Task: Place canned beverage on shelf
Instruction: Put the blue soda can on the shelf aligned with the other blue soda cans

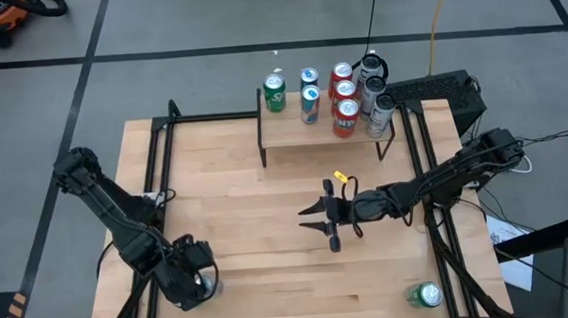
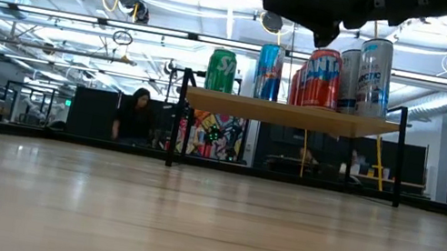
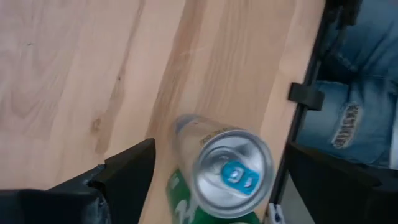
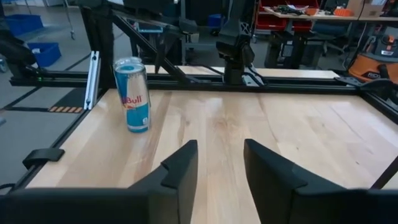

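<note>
The Red Bull can (image 4: 134,96) is a long way from the robot's right gripper, so next the left gripper puts the can down near the middle of the table (image 1: 267,242) first.
A slim blue-and-silver Red Bull can (image 4: 132,93) stands upright on its base near the table's near left corner. My left gripper (image 1: 200,275) hangs above it, open and pointing down. In the left wrist view its fingers stand on either side of the can's silver top (image 3: 231,169) without touching it. My right gripper (image 1: 314,225) is open over the middle of the table, pointing level toward the table's left edge, with nothing between its fingers (image 4: 221,149). The shelf (image 1: 303,138) stands at the far middle and carries several upright cans (image 2: 325,74).
A green can (image 1: 424,295) stands near the table's near right corner. Black frame rails (image 1: 154,168) run along the table's left and right sides. A person in jeans (image 3: 364,93) stands just beyond the table's edge by the left arm. Bare wood lies between the shelf and the grippers.
</note>
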Robot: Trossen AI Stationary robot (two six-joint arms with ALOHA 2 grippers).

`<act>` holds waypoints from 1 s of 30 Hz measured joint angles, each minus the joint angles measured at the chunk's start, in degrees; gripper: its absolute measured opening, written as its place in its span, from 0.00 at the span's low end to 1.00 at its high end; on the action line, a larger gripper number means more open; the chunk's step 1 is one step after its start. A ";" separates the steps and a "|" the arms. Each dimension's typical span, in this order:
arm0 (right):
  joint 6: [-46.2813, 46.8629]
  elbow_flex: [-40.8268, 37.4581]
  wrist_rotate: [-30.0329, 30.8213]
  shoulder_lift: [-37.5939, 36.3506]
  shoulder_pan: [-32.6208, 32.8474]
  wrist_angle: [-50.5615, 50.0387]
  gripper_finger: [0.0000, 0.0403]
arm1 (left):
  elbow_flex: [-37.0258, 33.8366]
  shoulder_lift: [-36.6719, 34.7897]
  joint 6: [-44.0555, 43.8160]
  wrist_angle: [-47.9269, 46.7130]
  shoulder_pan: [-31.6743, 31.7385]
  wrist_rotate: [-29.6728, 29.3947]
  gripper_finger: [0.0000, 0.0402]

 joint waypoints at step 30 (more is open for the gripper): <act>1.51 0.02 -0.02 0.00 -0.02 -1.51 0.32 | 0.00 9.25 16.36 -5.14 5.26 -0.88 0.65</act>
